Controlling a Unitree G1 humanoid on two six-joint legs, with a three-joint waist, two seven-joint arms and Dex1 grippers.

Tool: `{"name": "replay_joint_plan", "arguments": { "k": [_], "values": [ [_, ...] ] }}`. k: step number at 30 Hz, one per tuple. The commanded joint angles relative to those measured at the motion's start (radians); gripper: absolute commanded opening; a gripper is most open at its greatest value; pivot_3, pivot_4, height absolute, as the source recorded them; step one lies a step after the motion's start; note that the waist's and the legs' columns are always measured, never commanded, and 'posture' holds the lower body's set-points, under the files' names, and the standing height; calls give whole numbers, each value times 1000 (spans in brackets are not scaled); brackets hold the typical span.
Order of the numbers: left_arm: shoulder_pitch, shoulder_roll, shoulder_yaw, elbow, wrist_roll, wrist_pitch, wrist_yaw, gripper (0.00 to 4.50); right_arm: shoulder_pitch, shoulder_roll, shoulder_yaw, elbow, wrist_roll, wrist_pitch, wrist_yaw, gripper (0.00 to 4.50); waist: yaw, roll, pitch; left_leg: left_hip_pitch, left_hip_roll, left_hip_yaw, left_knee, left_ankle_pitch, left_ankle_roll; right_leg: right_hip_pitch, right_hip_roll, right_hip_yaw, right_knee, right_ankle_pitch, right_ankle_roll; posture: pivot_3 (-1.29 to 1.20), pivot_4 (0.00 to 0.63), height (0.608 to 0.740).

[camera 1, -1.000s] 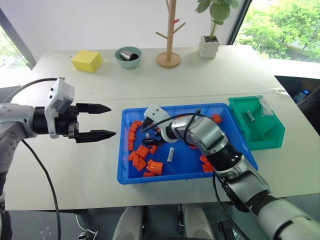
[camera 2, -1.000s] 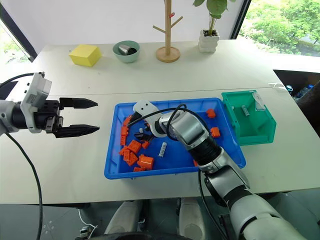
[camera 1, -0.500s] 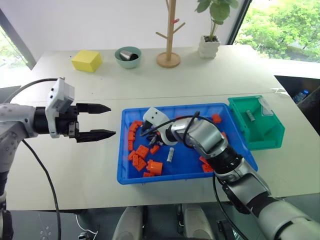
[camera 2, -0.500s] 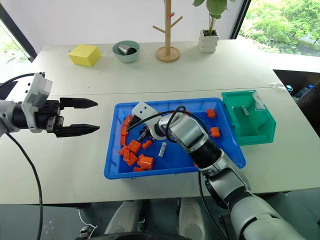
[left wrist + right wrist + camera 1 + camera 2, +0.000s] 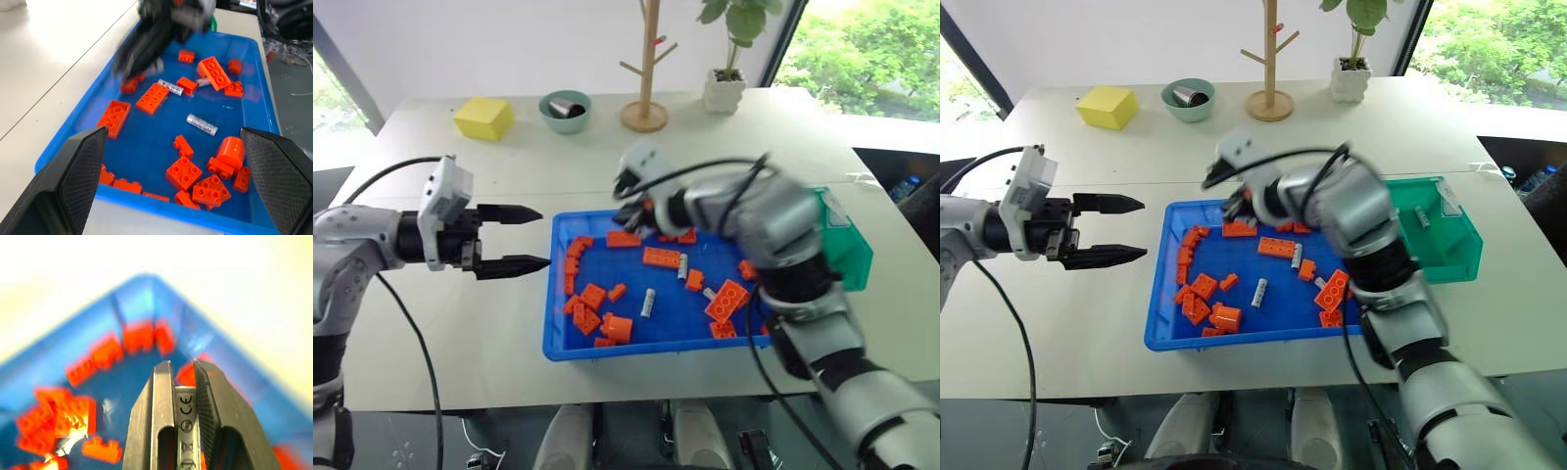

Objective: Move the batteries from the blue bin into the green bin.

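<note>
My right gripper's fingers hold only the silver battery [image 5: 187,426], clear of the orange bricks, so they should keep carrying it until it hangs over the green bin's bottom [image 5: 1437,243].
The blue bin [image 5: 560,345] sits at the table's front middle, holding orange bricks and loose batteries [image 5: 648,302] [image 5: 684,266]. My right gripper [image 5: 632,210] hangs above the bin's far left corner. In the right wrist view this gripper [image 5: 183,364] is shut on a silver battery [image 5: 186,412] standing between its fingers. The green bin [image 5: 1442,247] stands against the blue bin's right side, partly hidden by my right arm, with one battery [image 5: 1420,215] inside. My left gripper [image 5: 541,236] is open and empty, level, just left of the blue bin.
Orange bricks [image 5: 605,319] lie scattered in the blue bin. At the table's back stand a yellow block [image 5: 483,118], a pale-green bowl [image 5: 564,111], a wooden peg stand [image 5: 644,110] and a potted plant [image 5: 724,86].
My right gripper shut on a battery among the bricks and rose out of the bin, toward the back and slightly right. The left gripper moved slightly right, toward the blue bin.
</note>
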State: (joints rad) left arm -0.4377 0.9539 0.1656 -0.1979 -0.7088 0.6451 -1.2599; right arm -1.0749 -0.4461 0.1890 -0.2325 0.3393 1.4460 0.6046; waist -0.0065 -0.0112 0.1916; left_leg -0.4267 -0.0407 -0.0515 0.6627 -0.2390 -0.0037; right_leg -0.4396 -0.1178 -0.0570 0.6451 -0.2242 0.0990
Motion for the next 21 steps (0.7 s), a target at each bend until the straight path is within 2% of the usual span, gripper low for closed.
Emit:
{"name": "replay_joint_plan", "arguments": {
  "k": [1, 4, 7, 11, 18, 21],
  "values": [
    [-25, -22, -12, -20, -12, -2, 9, 4500, 27, -197, -115, -39, -5, -2, 18, 29, 9, -1, 0, 0, 0, 0, 0, 0, 0, 1, 0, 0, -1, 0, 0, 0, 150, 702],
    [-34, -46, -24, -16, -9, -7, 11, 4500, 129, -404, -166, -4, -39, -81, 33, 29, 17, -1, 0, 0, 0, 1, 0, 0, 1, 3, -1, 0, -7, 0, 0, 0, 150, 702],
    [-49, -65, -38, 0, 1, -16, 7, 4500, 244, -505, -240, 59, -59, -148, 23, 29, 10, -1, 0, 0, 1, 3, -1, -1, 1, 4, 0, 0, -9, 0, 0, 0, 150, 702],
    [-82, -88, -59, 21, 9, -21, 3, 4500, 351, -491, -324, 71, -47, -161, -10, 29, -10, 0, 0, 1, 2, 7, -1, -1, 2, 3, 0, 1, -9, 0, 0, 0, 150, 702],
    [-124, -126, -79, 0, -4, 12, 31, 4500, 497, -452, -356, 89, -95, -297, -91, 29, -3, 0, 0, 1, 3, 7, -1, -1, 2, 4, 0, 1, -9, 1, 0, 0, 150, 702],
    [-127, -128, -76, -21, -19, 35, 38, 4500, 559, -452, -365, 107, -119, -356, -116, 1284, -1, -1, 0, 0, 2, 7, 0, -1, 2, 5, 0, 1, -10, 1, 0, 0, 150, 702]
  ]
}}
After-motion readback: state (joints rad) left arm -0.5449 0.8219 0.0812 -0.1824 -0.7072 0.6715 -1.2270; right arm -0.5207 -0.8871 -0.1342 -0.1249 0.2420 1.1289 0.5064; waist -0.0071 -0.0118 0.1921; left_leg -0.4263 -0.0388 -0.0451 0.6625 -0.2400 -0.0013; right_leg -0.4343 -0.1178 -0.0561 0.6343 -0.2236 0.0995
